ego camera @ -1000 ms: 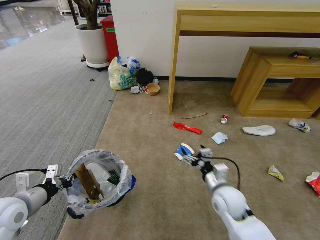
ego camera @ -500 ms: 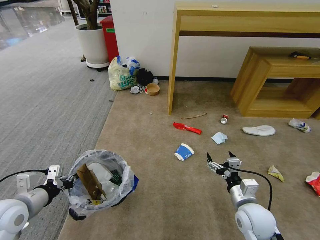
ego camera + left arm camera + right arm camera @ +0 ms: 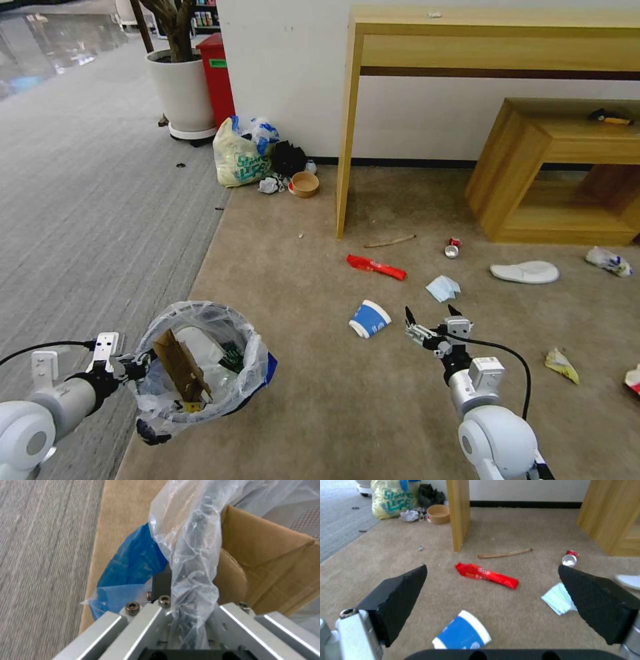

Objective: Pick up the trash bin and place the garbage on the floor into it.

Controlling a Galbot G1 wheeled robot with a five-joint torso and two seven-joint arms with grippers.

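Note:
The cup's white rim [image 3: 379, 311] is pressed into a flat piece, so when I lift the blue-white cup [image 3: 369, 320], I expect it to buckle and come up empty.
My left gripper [image 3: 137, 368] is shut on the rim of the trash bin [image 3: 200, 363] and holds it just above the carpet edge. The bin's clear liner [image 3: 186, 542] is pinched between the fingers, and brown cardboard [image 3: 179, 365] stands inside. My right gripper [image 3: 431, 313] hangs open and empty over the tan floor [image 3: 320, 413]. It is just right of a blue-white cup [image 3: 369, 319] lying on its side. Beyond it lie a red wrapper [image 3: 375, 267], a pale tissue [image 3: 443, 289], a crushed can [image 3: 453, 248] and a white slipper [image 3: 525, 271].
A wooden table leg [image 3: 345, 133] and a low wooden shelf [image 3: 560, 173] stand behind the litter. A yellowish printed bag [image 3: 239, 157] and a paper bowl [image 3: 305, 184] sit by the wall. More wrappers [image 3: 561, 365] lie at the right. Grey striped carpet [image 3: 87, 200] runs along the left.
My right arm has swung from the blue cup to its right side, with the fingers still spread open. The cup stays on the carpet. The head view has shifted slightly.

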